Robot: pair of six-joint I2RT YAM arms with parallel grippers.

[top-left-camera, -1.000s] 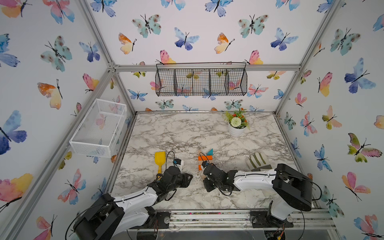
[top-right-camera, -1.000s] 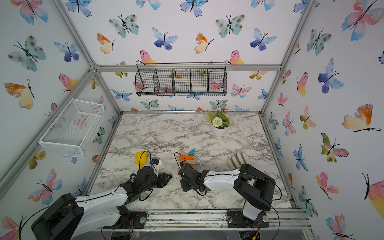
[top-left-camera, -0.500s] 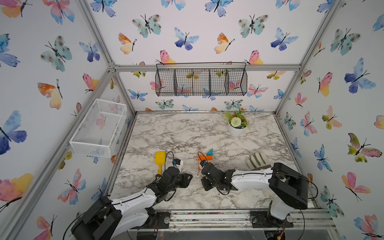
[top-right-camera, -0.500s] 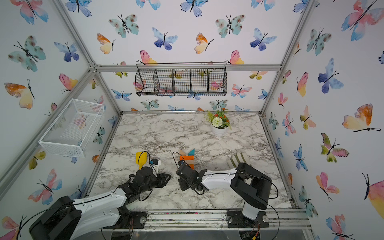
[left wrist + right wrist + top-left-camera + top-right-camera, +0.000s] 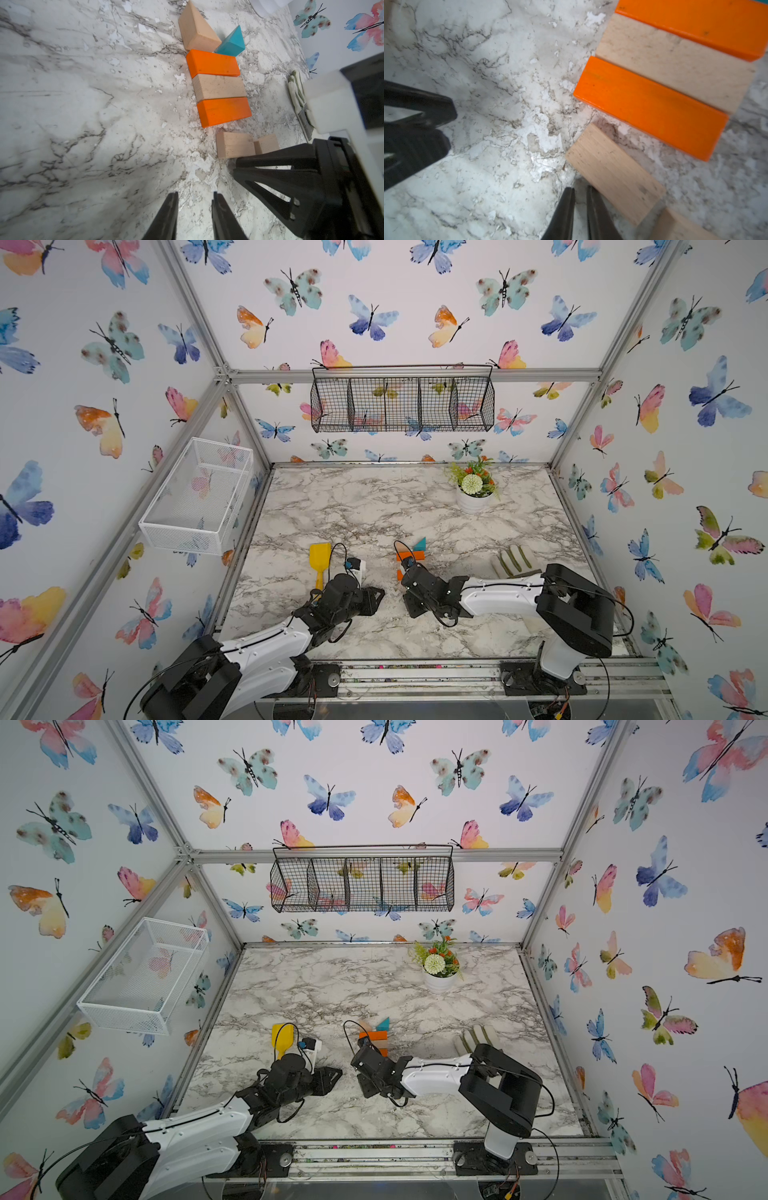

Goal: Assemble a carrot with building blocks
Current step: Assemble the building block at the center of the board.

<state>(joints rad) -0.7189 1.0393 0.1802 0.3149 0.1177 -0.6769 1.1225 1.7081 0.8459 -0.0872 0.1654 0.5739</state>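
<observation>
My right gripper is to push the nearer small tan block flush, as it slants away from the second orange bar, before taking the other small tan block.
The carrot lies flat on the marble: a tan triangle and a teal triangle above an orange bar, a tan bar and a second orange bar. Two small tan blocks lie loose just below it. My right gripper is shut and holds nothing, one finger against the nearer small block's edge. My left gripper stands open over bare marble, to the left of the blocks. In both top views the right wrist covers the small blocks; the carrot's top shows.
A yellow toy shovel lies left of the left wrist. A striped glove lies by the right arm, and a white flower pot stands at the back right. A white mesh basket and a black wire basket hang on the walls.
The right arm has shifted slightly to the left, toward the small blocks. The left arm's elbow has shifted slightly to the left, its gripper barely moving.
</observation>
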